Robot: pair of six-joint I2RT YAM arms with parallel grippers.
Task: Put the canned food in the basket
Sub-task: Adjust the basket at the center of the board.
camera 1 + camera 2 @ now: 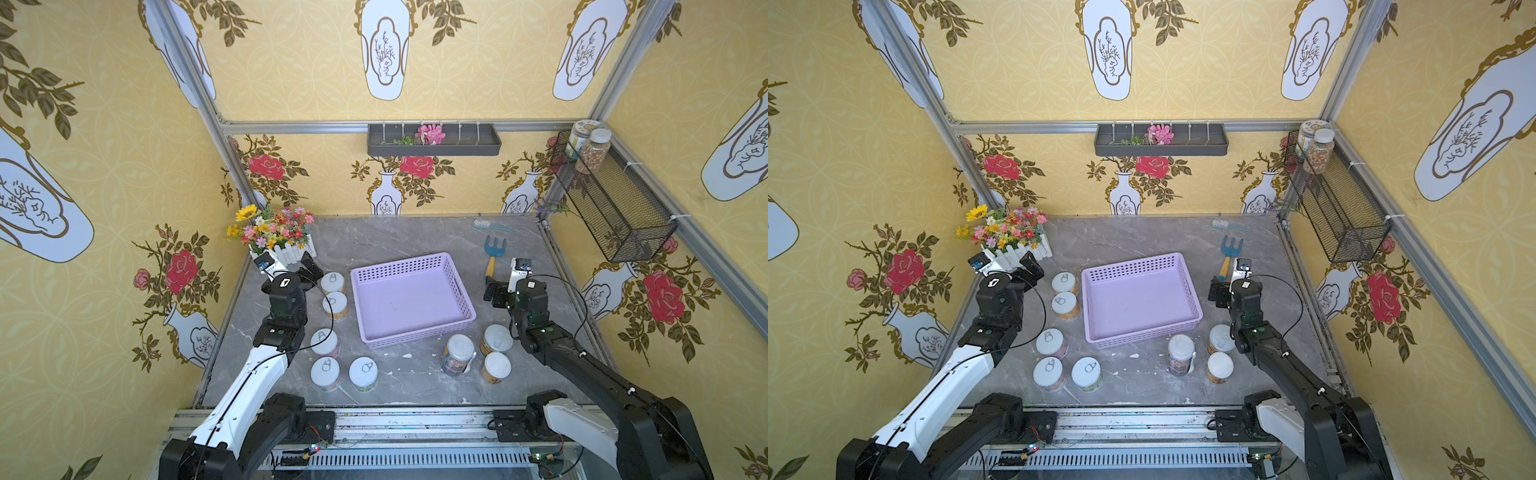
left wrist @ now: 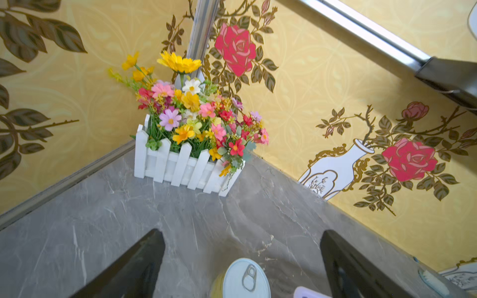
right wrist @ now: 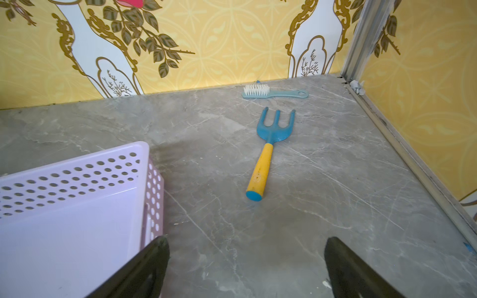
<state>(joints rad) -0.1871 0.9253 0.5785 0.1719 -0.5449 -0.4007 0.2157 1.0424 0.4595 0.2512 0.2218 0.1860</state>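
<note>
My right gripper and my left gripper should first take the lavender basket (image 1: 412,301) by its ends (image 1: 461,289) and turn it straight, because it sits crooked beside the silver pull-tab cans.
The lavender basket (image 1: 399,264) (image 1: 1133,266) sits empty mid-table. Several silver pull-tab cans (image 1: 335,304) (image 1: 1065,304) stand left of it and in front. A taller multicoloured jar (image 1: 458,353) and two orange-labelled white-lidded cans (image 1: 497,338) stand at its front right. My left gripper (image 1: 309,270) (image 2: 242,232) hangs open over the table beside the farthest can; in the left wrist view that yellow-labelled can (image 2: 246,280) shows low between the fingers, untouched. My right gripper (image 1: 492,289) (image 3: 246,240) is open and empty beside the basket's right wall (image 3: 154,185).
A white picket box of flowers (image 1: 278,241) (image 2: 180,170) fills the far left corner. A blue and yellow garden fork (image 1: 492,253) (image 3: 265,160) and a teal brush (image 1: 490,225) (image 3: 273,93) lie far right. A black wire basket (image 1: 615,208) and a grey shelf tray (image 1: 434,141) hang on the walls.
</note>
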